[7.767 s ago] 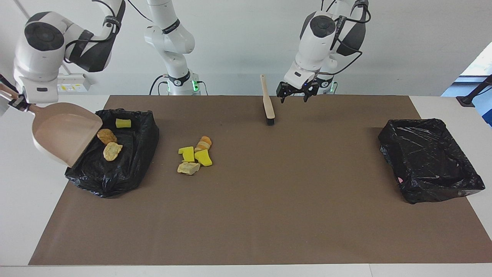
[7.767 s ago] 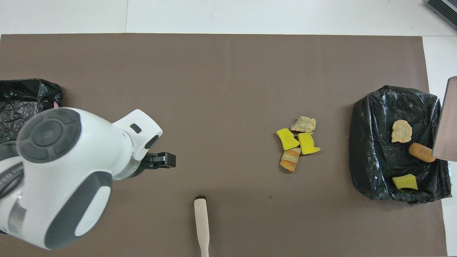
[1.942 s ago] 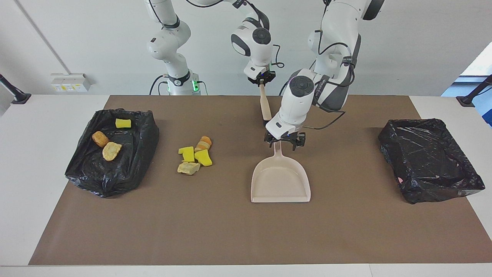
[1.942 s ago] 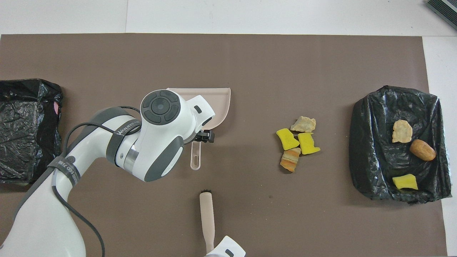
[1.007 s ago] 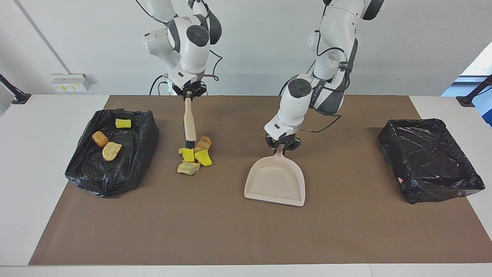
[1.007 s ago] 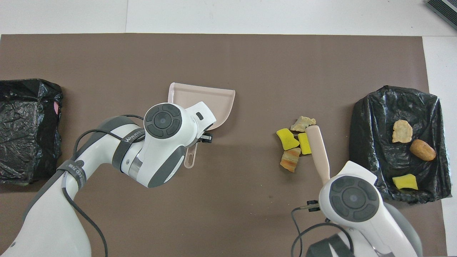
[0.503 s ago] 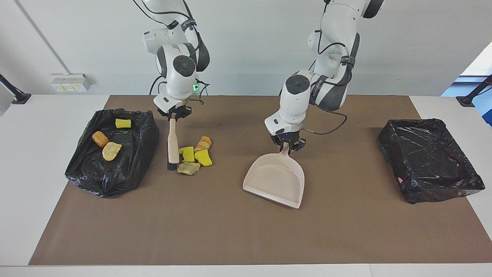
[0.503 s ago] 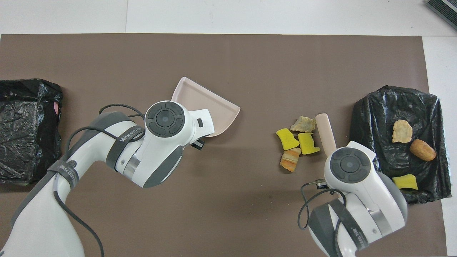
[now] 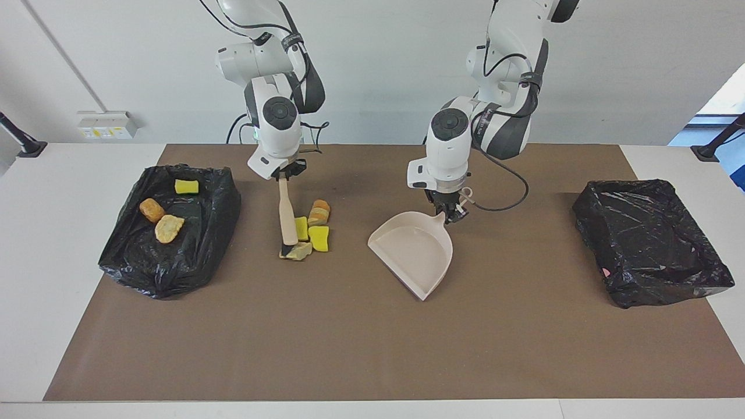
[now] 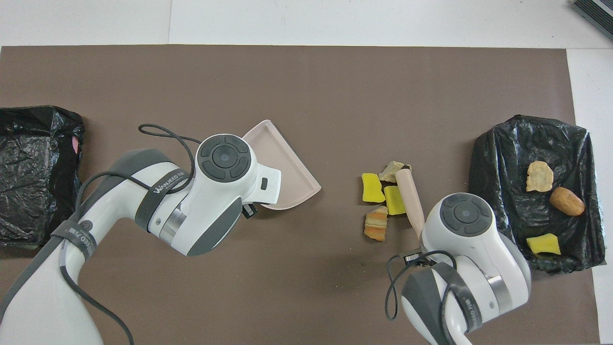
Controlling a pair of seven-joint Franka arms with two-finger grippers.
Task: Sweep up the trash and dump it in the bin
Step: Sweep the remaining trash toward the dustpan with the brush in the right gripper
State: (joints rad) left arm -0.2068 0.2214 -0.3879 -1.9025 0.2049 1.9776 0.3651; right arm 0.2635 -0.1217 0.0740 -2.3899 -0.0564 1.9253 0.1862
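Observation:
My left gripper has the dustpan's opening (image 10: 294, 155) slanting away from the pile, so it should turn the dustpan's opening toward the brush while my right gripper sweeps the pile in.
My right gripper (image 9: 283, 173) is shut on the top of a wooden brush (image 9: 286, 215), whose dark bristles touch the mat beside the trash (image 9: 309, 231). That trash is a small pile of yellow sponge bits and orange-tan lumps (image 10: 381, 197). The brush handle (image 10: 410, 199) lies along the side of the pile toward the right arm's end. My left gripper (image 9: 447, 210) is shut on the handle of the beige dustpan (image 9: 414, 251). The dustpan (image 10: 290, 168) rests on the mat, tilted, its mouth turned toward the pile with a gap between them.
A black-lined bin (image 9: 215, 216) at the right arm's end holds a yellow bit (image 9: 186, 186) and two orange-tan lumps (image 9: 160, 220). A second black-lined bin (image 9: 652, 238) stands at the left arm's end. A brown mat (image 9: 372, 349) covers the table.
The brush has come down beside the pile and pushed the pieces a little toward the dustpan. My left gripper has turned the dustpan so its mouth faces the pile.

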